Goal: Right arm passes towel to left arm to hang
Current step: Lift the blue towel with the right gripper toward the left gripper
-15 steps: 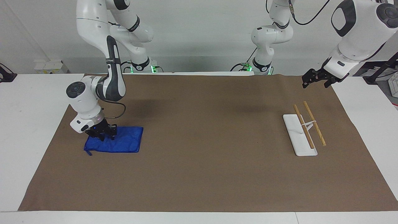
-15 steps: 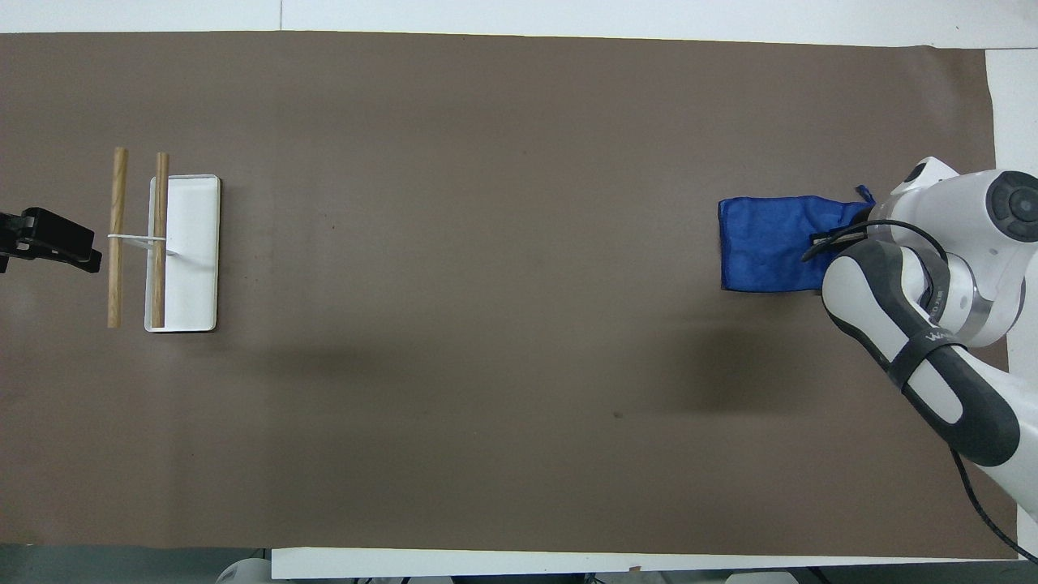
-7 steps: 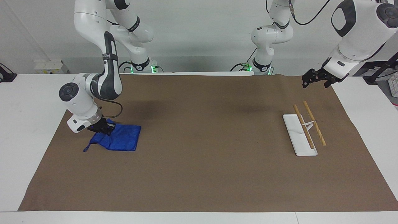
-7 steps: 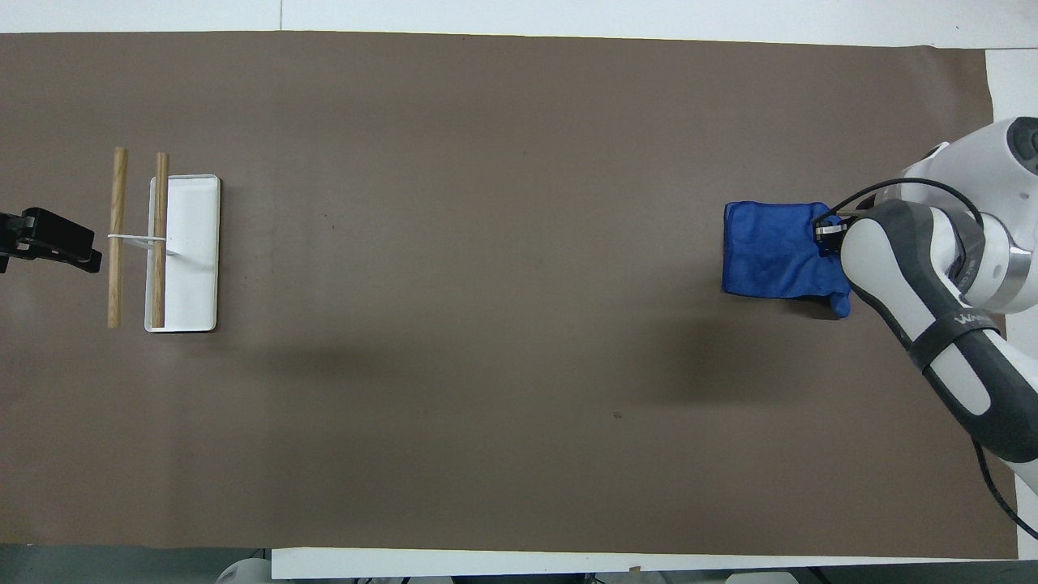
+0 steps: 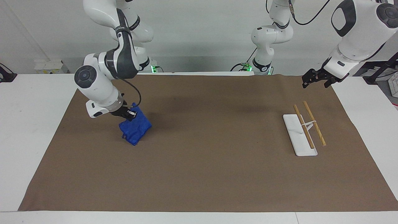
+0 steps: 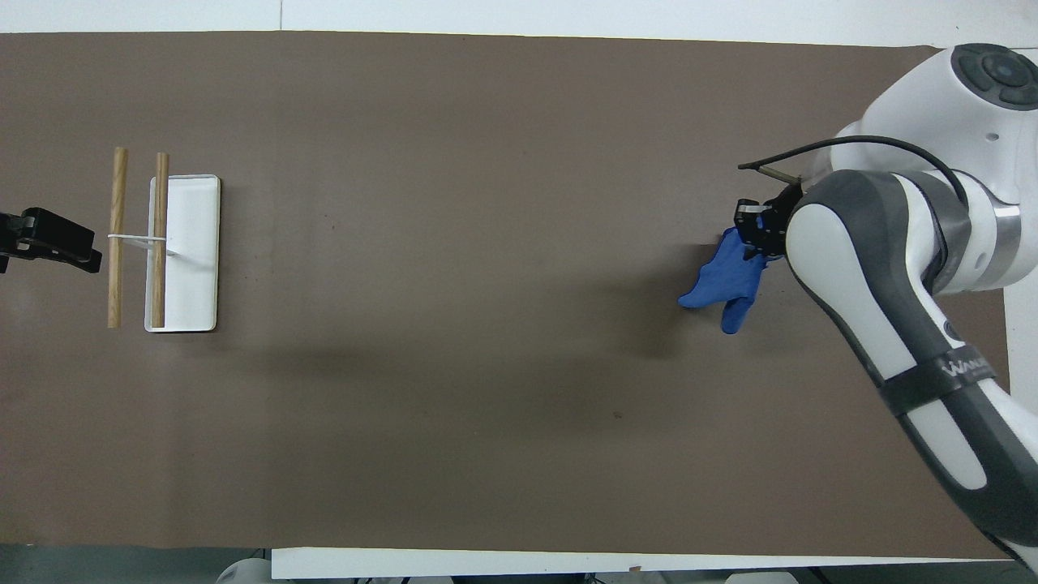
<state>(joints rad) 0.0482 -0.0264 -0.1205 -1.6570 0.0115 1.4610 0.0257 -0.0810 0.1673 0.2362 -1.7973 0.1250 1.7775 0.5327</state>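
Note:
The towel (image 6: 726,277) will drape over the wooden bars when the robot carries it across the rack, because the blue towel's loose corners (image 6: 735,318) hang limp.
The blue towel (image 5: 135,128) (image 6: 727,280) hangs bunched in the air from my right gripper (image 5: 130,115) (image 6: 752,229), which is shut on its top edge, over the brown mat at the right arm's end of the table. The towel's lowest corner is at or just above the mat. My left gripper (image 5: 312,79) (image 6: 49,243) waits open, raised over the mat's edge at the left arm's end, beside the rack.
A white-based rack (image 5: 301,138) (image 6: 195,251) with two wooden bars (image 5: 314,123) (image 6: 118,235) stands at the left arm's end. A brown mat (image 5: 205,174) covers most of the white table. Two slimmer white arms (image 5: 267,37) stand at the robots' edge.
My right gripper closed on the towel, lifted it off the mat and carried it toward the table's middle; the cloth went from lying flat to hanging bunched. The left arm has not moved.

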